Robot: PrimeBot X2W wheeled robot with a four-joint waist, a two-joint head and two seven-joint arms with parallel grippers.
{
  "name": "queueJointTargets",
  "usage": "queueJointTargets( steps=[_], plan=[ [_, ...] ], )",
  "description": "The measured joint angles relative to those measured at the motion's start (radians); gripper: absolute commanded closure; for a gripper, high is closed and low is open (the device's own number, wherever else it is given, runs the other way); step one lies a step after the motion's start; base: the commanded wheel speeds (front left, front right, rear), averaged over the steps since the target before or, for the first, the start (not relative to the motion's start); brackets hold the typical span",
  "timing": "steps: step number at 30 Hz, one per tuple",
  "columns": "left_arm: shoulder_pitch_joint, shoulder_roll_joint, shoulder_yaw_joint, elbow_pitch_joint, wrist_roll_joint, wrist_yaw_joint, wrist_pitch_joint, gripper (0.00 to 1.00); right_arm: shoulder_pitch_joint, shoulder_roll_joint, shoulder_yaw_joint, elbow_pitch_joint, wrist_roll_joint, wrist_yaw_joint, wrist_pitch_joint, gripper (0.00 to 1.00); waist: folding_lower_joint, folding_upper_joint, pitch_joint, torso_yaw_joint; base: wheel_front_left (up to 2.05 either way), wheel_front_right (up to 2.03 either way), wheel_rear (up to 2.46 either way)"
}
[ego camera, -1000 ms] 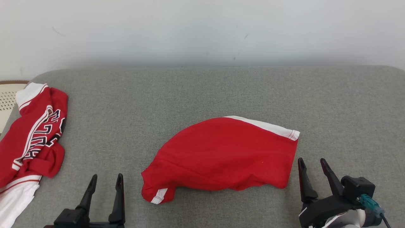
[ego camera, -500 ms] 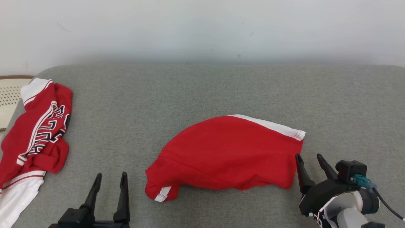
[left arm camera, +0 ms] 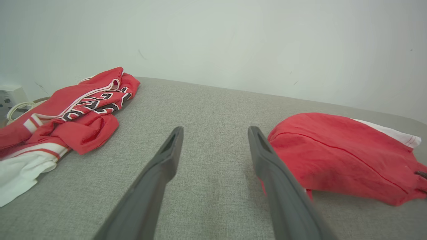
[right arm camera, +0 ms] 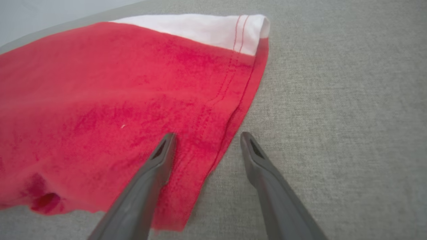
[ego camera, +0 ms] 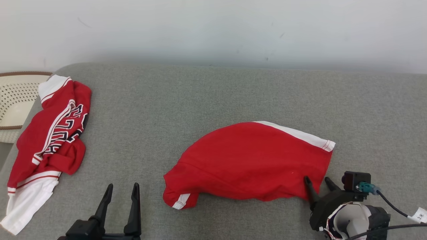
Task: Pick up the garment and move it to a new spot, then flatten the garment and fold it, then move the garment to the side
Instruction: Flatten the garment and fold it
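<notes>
I expect the garment (ego camera: 252, 162) to show a hidden white piece of cloth at its near corner when I lift and pull it, because white trim (ego camera: 181, 201) is sticking out from under that corner.
The garment (ego camera: 247, 160) is a red piece with a white band along its far right edge, lying folded over near the middle of the grey padded surface (ego camera: 200, 96). My right gripper (ego camera: 316, 180) is open at the garment's near right corner. In the right wrist view the right gripper (right arm camera: 207, 135) straddles the stitched hem of the garment (right arm camera: 100, 100), one finger over red cloth, the other over bare grey. My left gripper (ego camera: 122, 185) is open and holds nothing, left of the garment's near left corner. In the left wrist view the left gripper (left arm camera: 216, 128) has the garment (left arm camera: 333, 153) on its right.
A second red and white jersey with black lettering (ego camera: 50, 140) lies crumpled at the left edge of the surface, also the jersey (left arm camera: 76, 110) in the left wrist view. A cream perforated basket (ego camera: 16, 96) stands beyond it. A pale wall runs behind the surface.
The head camera has shifted, so everything sits further right in the picture. My right gripper has come in over the garment's right hem, still open. The left gripper holds its pose.
</notes>
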Motion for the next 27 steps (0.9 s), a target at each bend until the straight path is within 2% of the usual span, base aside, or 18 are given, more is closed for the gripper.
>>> queueJointTargets(
  steps=[1, 2, 3, 8, 15, 20, 27],
  plan=[
    [0.0, -0.003, 0.003, 0.003, 0.002, -0.001, 0.0, 0.0, -0.01, -0.001, 0.005, 0.015, 0.002, 0.0, -0.005, 0.01, 0.0, 0.0, 0.0, 0.002, 0.0, 0.0, 0.0],
    [0.0, -0.005, 0.007, 0.006, 0.003, -0.002, 0.0, 0.0, -0.022, -0.001, 0.009, 0.03, 0.009, 0.0, -0.013, 0.24, 0.0, 0.0, -0.001, 0.003, 0.0, 0.0, 0.0],
    [0.0, -0.007, 0.01, 0.008, 0.005, -0.008, 0.0, 0.0, -0.034, 0.0, 0.016, 0.049, 0.019, 0.0, -0.015, 1.0, 0.0, 0.0, -0.002, 0.004, 0.0, 0.0, 0.0],
    [0.0, -0.018, 0.022, 0.02, 0.01, -0.019, 0.0, 0.0, -0.073, -0.002, 0.047, 0.1, 0.037, 0.0, -0.064, 1.0, 0.0, 0.0, -0.008, 0.008, 0.0, 0.0, 0.0],
    [0.011, -0.025, 0.042, 0.022, 0.017, -0.027, 0.0, 0.0, -0.117, -0.022, 0.081, 0.054, 0.071, 0.0, -0.142, 1.0, 0.0, 0.0, -0.016, 0.003, 0.0, 0.0, 0.0],
    [0.017, -0.033, 0.056, 0.023, 0.028, -0.035, 0.0, 0.0, -0.158, -0.057, 0.128, -0.059, 0.094, 0.0, -0.154, 1.0, 0.0, 0.0, -0.021, -0.01, 0.0, 0.0, 0.0],
    [0.019, -0.041, 0.064, 0.03, 0.039, -0.044, 0.0, 0.0, -0.224, -0.092, 0.16, -0.185, 0.092, 0.0, -0.103, 1.0, 0.0, 0.0, -0.024, -0.014, 0.0, 0.0, 0.0]
  ],
)
